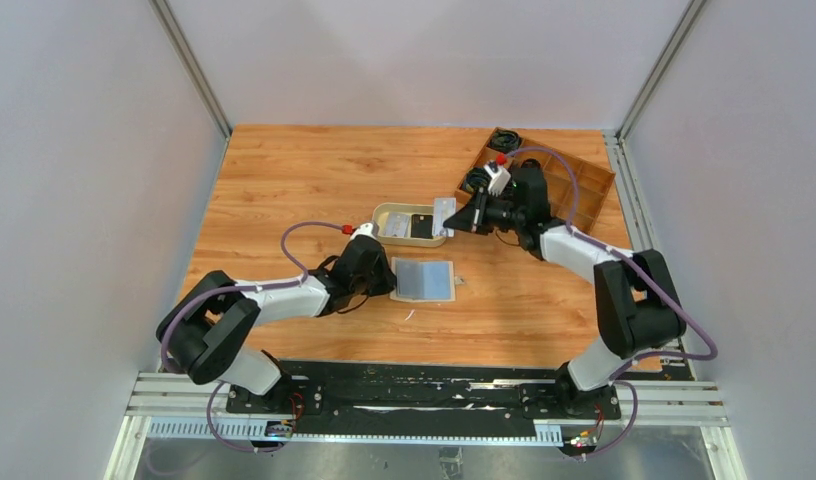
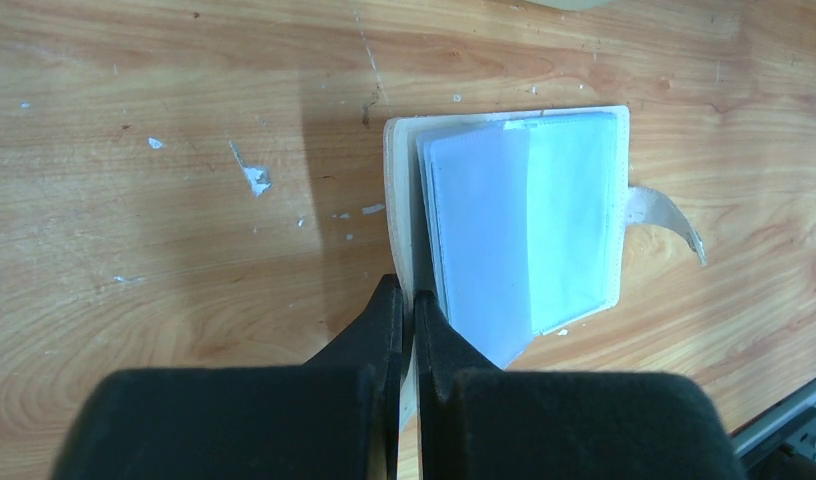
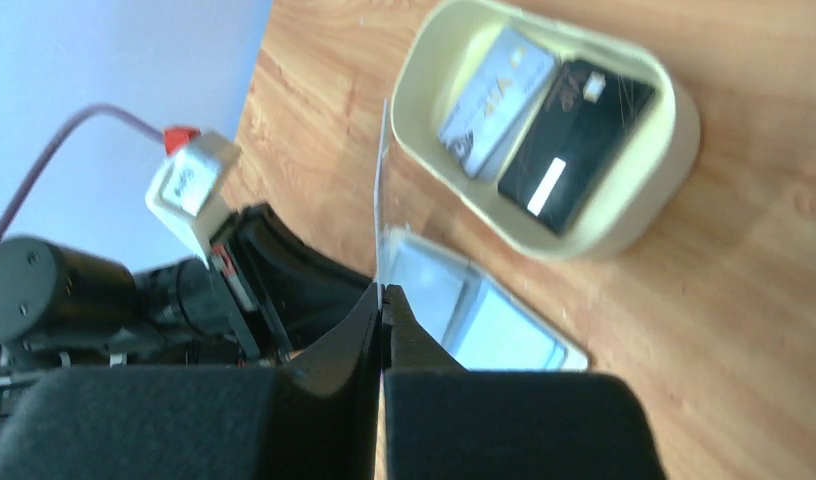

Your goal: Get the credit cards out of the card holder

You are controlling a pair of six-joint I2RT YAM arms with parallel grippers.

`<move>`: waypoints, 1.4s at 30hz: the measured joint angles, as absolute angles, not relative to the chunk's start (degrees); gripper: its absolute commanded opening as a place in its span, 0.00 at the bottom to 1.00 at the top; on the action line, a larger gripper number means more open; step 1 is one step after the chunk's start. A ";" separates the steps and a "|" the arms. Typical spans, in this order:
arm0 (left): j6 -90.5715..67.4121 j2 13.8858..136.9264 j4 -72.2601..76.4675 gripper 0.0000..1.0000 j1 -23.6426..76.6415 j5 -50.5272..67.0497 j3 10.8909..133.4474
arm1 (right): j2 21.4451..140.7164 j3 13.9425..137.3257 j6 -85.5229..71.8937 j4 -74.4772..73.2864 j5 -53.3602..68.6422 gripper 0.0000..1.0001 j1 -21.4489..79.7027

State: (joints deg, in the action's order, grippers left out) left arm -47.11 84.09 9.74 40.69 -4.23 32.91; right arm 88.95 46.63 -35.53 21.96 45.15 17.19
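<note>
My right gripper keeps moving the grey credit card [image 1: 444, 214], which hangs clear above the dish's rim, toward the silver card [image 1: 396, 225] until it dips inside, then lets go.
The cream card holder [image 1: 424, 280] lies open on the table, its pale blue inner sleeves facing up. My left gripper [image 1: 391, 282] is shut on its left edge; in the left wrist view the jaws [image 2: 406, 300] pinch the cream leaf [image 2: 399, 200] beside the pale blue sleeve [image 2: 524, 230]. My right gripper [image 1: 457, 220] is shut on a thin grey credit card [image 1: 443, 216] and holds it over the right end of the oval dish. In the right wrist view that card [image 3: 381, 190] shows edge-on above the jaws [image 3: 382, 292], with the card holder [image 3: 484, 320] below.
The oval beige dish [image 1: 376, 226] behind the holder contains a silver card [image 3: 494, 100] and a black card [image 3: 574, 140]. A brown wooden compartment tray [image 1: 574, 190] stands at the back right with black round objects [image 1: 504, 140]. A small tab [image 2: 664, 215] sticks out from the holder's right edge.
</note>
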 measured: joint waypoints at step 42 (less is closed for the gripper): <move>-48.45 74.39 8.03 0.00 40.69 -5.82 25.47 | 125.71 82.26 -44.66 14.00 35.88 0.40 31.00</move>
